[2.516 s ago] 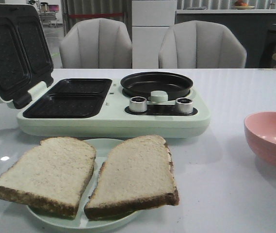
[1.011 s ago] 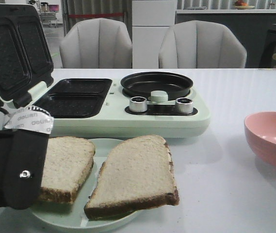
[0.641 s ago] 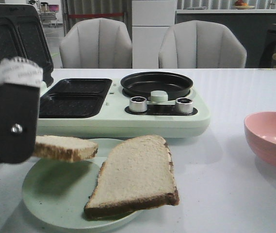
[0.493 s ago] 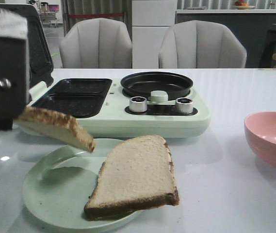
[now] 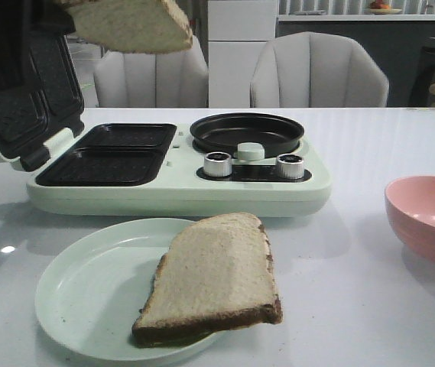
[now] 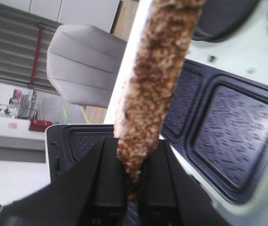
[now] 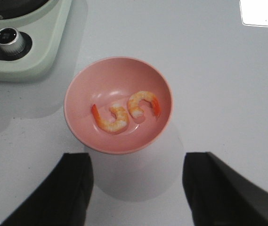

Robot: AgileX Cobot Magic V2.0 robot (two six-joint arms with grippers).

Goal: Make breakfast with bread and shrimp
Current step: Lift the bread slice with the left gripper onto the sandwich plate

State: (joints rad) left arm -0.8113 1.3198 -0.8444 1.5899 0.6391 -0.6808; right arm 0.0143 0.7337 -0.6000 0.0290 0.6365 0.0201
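Note:
The robot's left gripper should keep moving the bread slice (image 5: 137,27), which hangs by its crust edge still short of the sandwich maker's empty rear grill well (image 5: 137,136), outward and down until the slice rests inside.
My left gripper (image 6: 133,176) is shut on one bread slice (image 6: 159,70) by its crust edge. In the front view that slice (image 5: 129,24) hangs high at the top left, above the open sandwich maker (image 5: 179,164). The second bread slice (image 5: 217,275) lies on the pale green plate (image 5: 87,294). Two shrimp (image 7: 124,110) lie in the pink bowl (image 7: 118,106) on the right, which also shows in the front view (image 5: 427,218). My right gripper (image 7: 136,188) is open and empty, above the table just short of the bowl.
The sandwich maker has two dark grill wells (image 5: 114,157), a raised lid (image 5: 18,84), a round black pan (image 5: 248,131) and two knobs (image 5: 219,164). Two grey chairs (image 5: 320,73) stand behind the white table (image 5: 355,306).
My left gripper came in, closed on the left bread slice, and lifted it off the plate up toward the sandwich maker's lid. The other slice and the bowl stayed put.

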